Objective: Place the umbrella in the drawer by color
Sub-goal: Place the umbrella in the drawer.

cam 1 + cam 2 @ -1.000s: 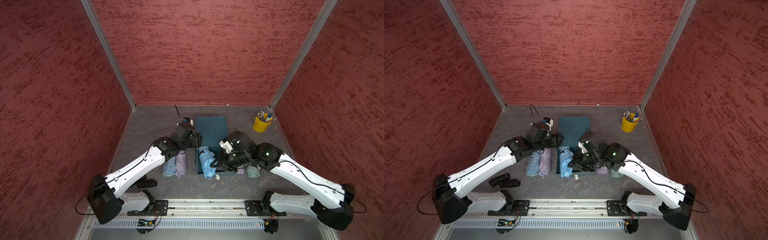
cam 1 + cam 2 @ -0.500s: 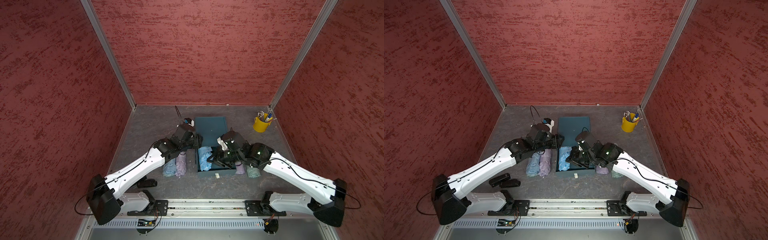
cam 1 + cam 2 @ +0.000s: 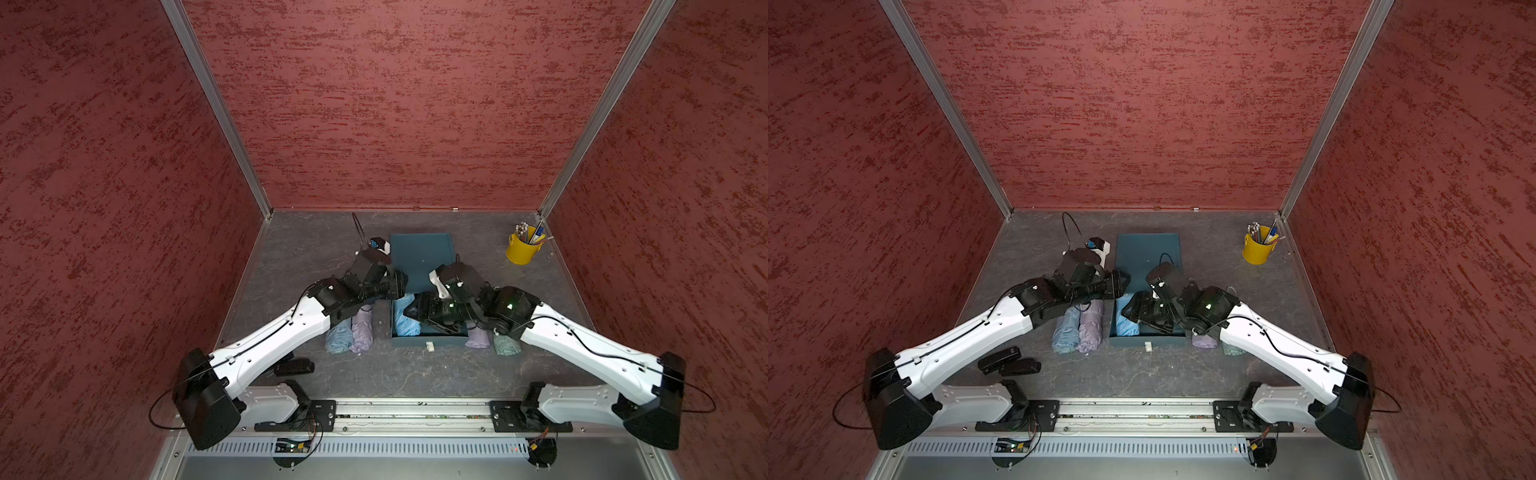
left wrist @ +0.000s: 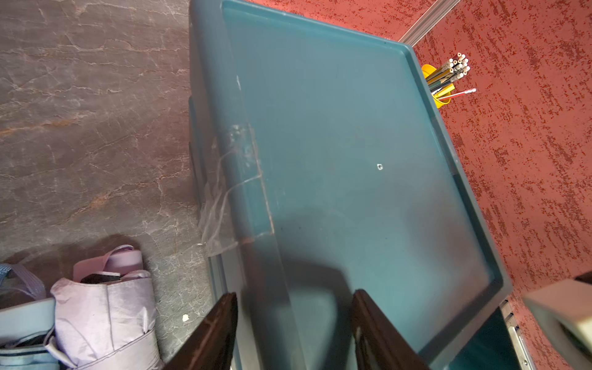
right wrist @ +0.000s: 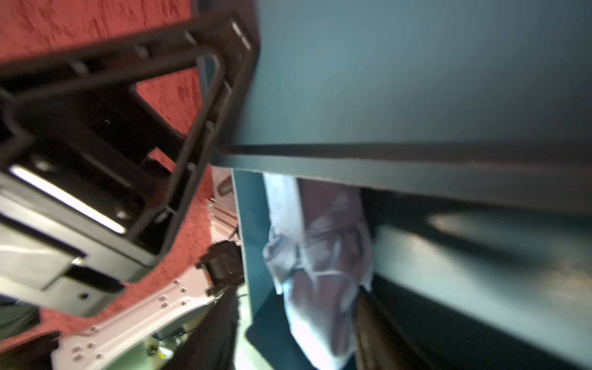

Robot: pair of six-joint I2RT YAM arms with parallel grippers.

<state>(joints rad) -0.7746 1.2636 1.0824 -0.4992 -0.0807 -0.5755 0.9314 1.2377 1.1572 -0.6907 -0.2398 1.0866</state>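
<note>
Next, I lift the light blue umbrella [image 3: 339,336] with my left gripper and pass it to my right gripper, because it lies past the lilac umbrella [image 3: 361,329], far away from my right gripper.
A teal cabinet [image 3: 419,257] stands mid-table with its drawer [image 3: 430,341] pulled out toward the front. A blue folded umbrella [image 3: 405,322] lies in the drawer's left part, also seen in the right wrist view as the blue umbrella [image 5: 320,256]. My right gripper [image 5: 294,291] hovers over it, open, with the umbrella loose between the spread fingers. My left gripper [image 4: 294,293] is open and empty above the left edge of the cabinet top [image 4: 352,144]. In both top views the two grippers, left [image 3: 1123,284] and right [image 3: 1129,309], sit close together.
Left of the drawer lie a light blue umbrella [image 3: 338,338] and a lilac umbrella [image 3: 361,332]. Right of it lie another lilac umbrella [image 3: 478,338] and a green one [image 3: 507,345]. A yellow pencil cup [image 3: 519,251] stands back right. Black items [image 3: 293,368] lie front left.
My right gripper carried the blue umbrella from the drawer's front left corner back into the drawer, then opened and let it go. The left arm has barely moved.
</note>
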